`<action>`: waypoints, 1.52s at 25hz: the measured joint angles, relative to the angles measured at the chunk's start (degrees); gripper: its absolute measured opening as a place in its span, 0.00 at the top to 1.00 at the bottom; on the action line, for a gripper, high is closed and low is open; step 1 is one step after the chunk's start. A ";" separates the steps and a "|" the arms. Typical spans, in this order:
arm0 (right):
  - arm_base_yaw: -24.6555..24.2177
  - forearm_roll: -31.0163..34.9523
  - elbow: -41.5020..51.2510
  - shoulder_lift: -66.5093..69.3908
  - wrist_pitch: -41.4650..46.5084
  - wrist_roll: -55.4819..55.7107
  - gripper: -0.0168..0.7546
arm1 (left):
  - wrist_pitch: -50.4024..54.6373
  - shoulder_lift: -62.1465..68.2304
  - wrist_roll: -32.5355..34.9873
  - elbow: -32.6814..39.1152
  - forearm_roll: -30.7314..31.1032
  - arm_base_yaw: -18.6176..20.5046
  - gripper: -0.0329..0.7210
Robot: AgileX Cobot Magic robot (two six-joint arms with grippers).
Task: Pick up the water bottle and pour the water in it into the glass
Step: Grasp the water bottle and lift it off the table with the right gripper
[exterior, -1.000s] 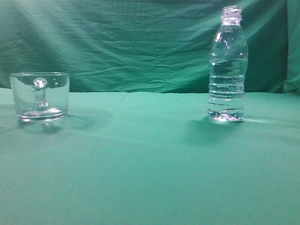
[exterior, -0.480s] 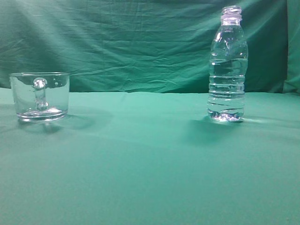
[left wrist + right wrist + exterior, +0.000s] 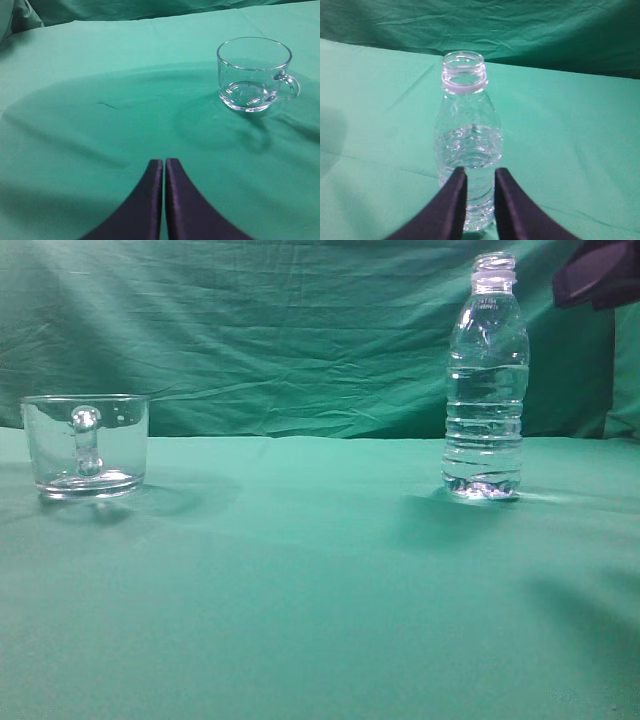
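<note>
The water bottle will start to pour only when I tilt it almost level, because the water line is well below the bottle's open neck.
The water bottle stands upright and capless on the green cloth at the right. The water fills it to a faint line a little above the middle. The glass stands empty at the left, its handle facing the camera. My right gripper is open by a narrow gap and is still well short of the bottle, not touching it; its dark body shows at the exterior view's top right. My left gripper is shut and empty, well short of the glass.
A green cloth covers the table, and a wrinkled green backdrop hangs behind it. A shadow of the right arm lies on the cloth at the lower right.
A dark part of my right arm has come into the exterior view at the top right, and its shadow now lies on the cloth. The bottle and glass have not moved.
</note>
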 joint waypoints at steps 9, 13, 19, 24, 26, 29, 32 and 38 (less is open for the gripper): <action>0.00 -2.26 -6.24 9.71 -0.83 6.15 0.14 | 0.00 0.00 0.00 0.00 0.00 0.00 0.96; 0.00 -2.26 -8.53 15.24 -4.08 6.78 0.14 | 0.00 0.00 0.00 0.00 0.00 0.00 0.96; 0.00 -1.92 -12.27 22.65 -9.42 7.98 0.14 | 0.00 0.00 0.00 0.00 0.00 0.00 0.96; 0.00 -0.06 -15.09 27.31 -11.98 8.46 0.14 | 0.00 0.00 0.00 0.00 0.00 0.00 0.96; -0.57 0.07 -16.20 28.77 -12.81 8.61 0.14 | 0.00 0.00 0.00 0.00 0.00 0.00 0.96; -1.68 0.20 -17.79 31.41 -14.29 9.81 0.14 | 0.00 0.00 0.00 0.00 0.00 0.00 0.96; -2.32 -0.15 -19.18 33.33 -14.60 10.69 0.14 | 0.00 0.00 0.00 0.00 0.00 0.00 0.96; -2.41 -3.12 -19.75 35.32 -15.41 11.15 0.20 | 0.00 0.00 0.00 0.00 0.00 0.00 0.96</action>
